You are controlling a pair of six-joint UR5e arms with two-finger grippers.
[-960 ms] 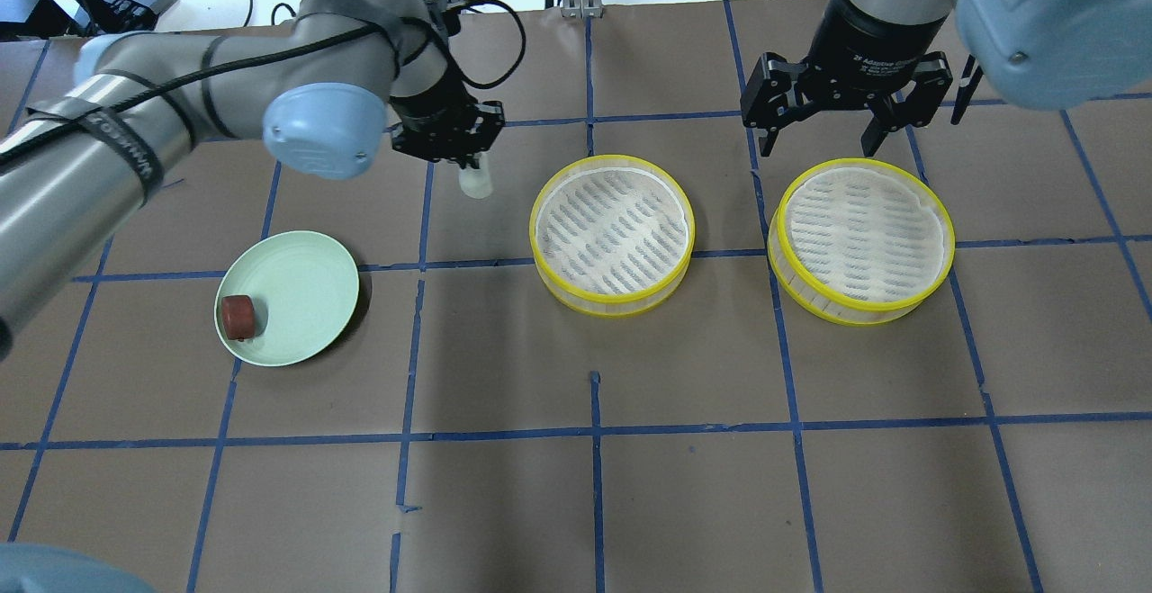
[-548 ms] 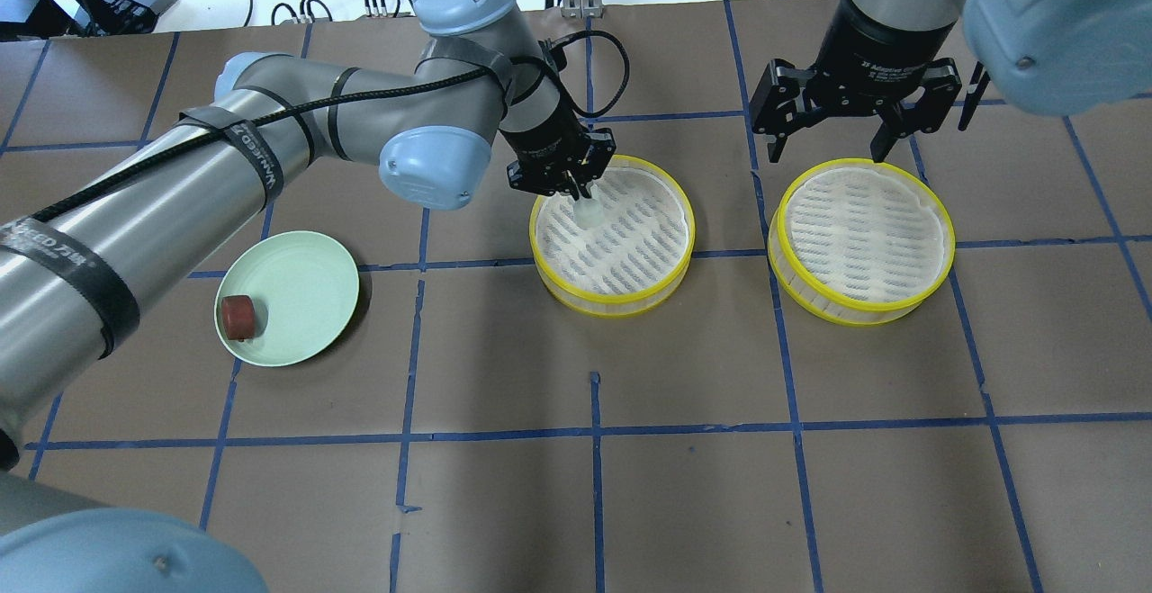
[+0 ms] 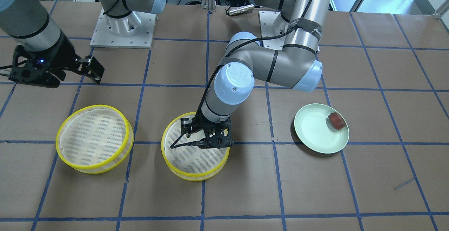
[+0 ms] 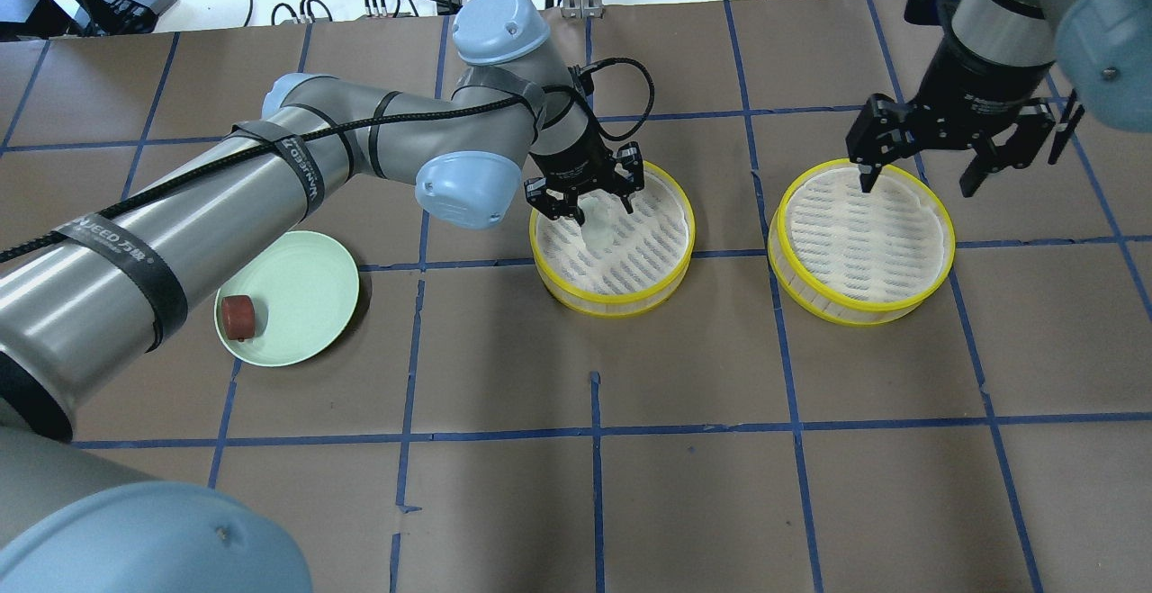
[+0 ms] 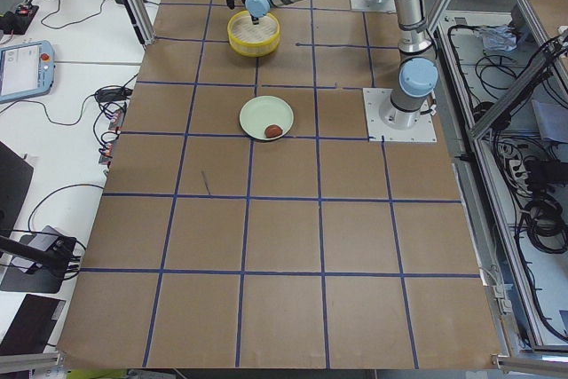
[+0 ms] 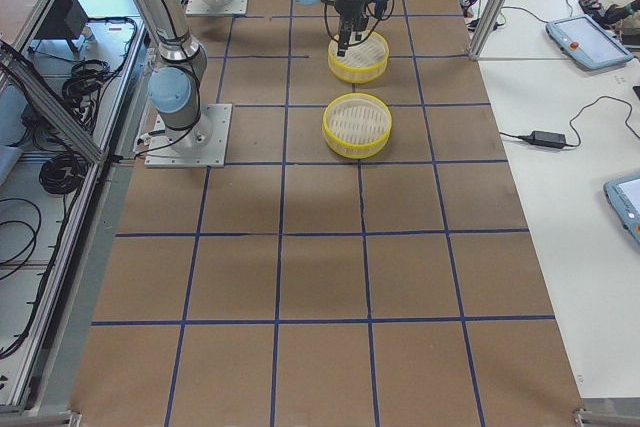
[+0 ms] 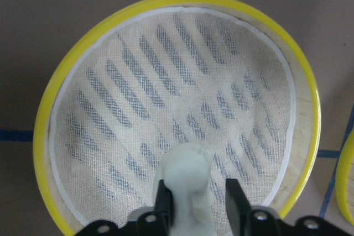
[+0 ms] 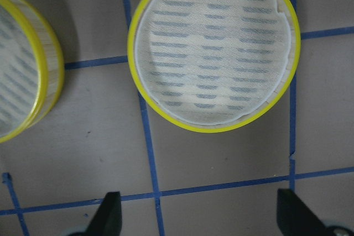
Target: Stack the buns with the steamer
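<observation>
The empty steamer tray (image 3: 95,138) will sit on top of the middle one instead of dropping inside when I lower it, because both yellow rims (image 3: 196,175) look equally wide.
The white bun (image 4: 598,224) stands on the mesh near the centre of the middle steamer tray (image 4: 612,303). My left gripper (image 4: 589,208) is low over it and open, with a finger on each side. In the left wrist view the bun (image 7: 188,175) leans on one finger, with a gap to the other. The reddish-brown bun (image 4: 238,317) lies on the pale green plate (image 4: 306,296). My right gripper (image 4: 918,186) is wide open and empty above the far rim of the right steamer tray (image 4: 855,318), which is empty (image 8: 215,127).
Brown paper with blue tape lines covers the table. From the front, the plate (image 3: 315,133) with the brown bun (image 3: 336,121) is right of the middle tray (image 3: 193,177). The other tray (image 3: 91,169) is on the left. Cables lie beyond the far edge.
My left gripper carried the white bun from left of the middle tray into it, lowered it and opened. My right gripper moved to the right along the right tray's far rim.
</observation>
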